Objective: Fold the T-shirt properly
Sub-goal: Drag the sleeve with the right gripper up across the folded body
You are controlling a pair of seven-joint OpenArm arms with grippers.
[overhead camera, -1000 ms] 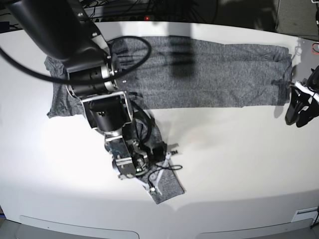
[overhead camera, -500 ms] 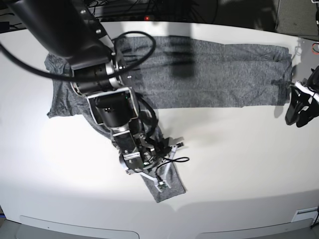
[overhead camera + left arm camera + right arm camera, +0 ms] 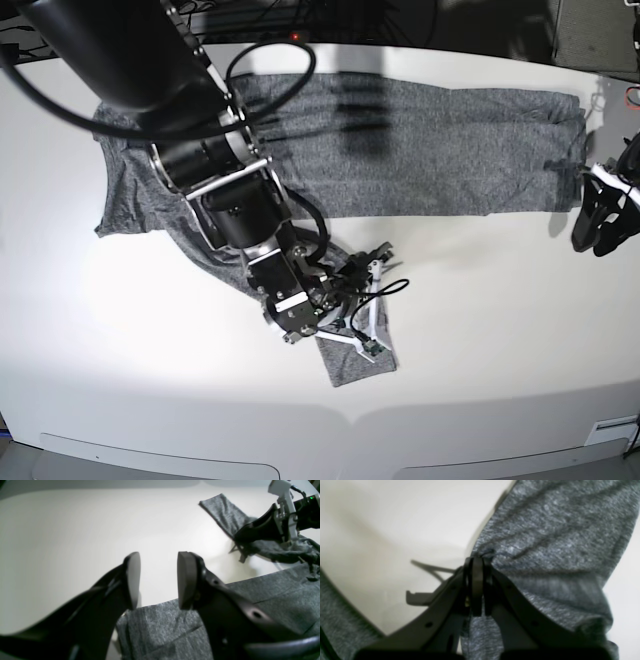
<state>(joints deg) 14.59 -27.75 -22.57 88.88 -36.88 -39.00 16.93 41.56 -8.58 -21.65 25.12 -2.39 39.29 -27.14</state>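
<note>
The sleeve's fold [image 3: 488, 552] is pinched in my right gripper, and open table leads to the shirt's front edge [image 3: 430, 214]. I should keep pulling that way until the fold and the edge meet.
The dark-grey T-shirt [image 3: 430, 150] lies as a long band across the back of the white table. One sleeve [image 3: 360, 358] runs down toward the front. My right gripper [image 3: 345, 310] is shut on this sleeve. In the right wrist view its closed fingertips [image 3: 477, 563] pinch a bunched fold of the grey cloth [image 3: 545, 530]. My left gripper [image 3: 592, 243] is open and empty just off the shirt's right end. In the left wrist view its two pads [image 3: 186, 580] hang above the table, with the shirt's edge [image 3: 170, 630] below them.
The white table [image 3: 480, 330] stretches in front of the shirt, its front edge near the bottom of the base view. The big black right arm [image 3: 170, 90] covers the shirt's left part. Cables lie behind the table's back edge.
My right gripper has moved right and a little back, dragging the sleeve end with it across the table. The left arm has not moved.
</note>
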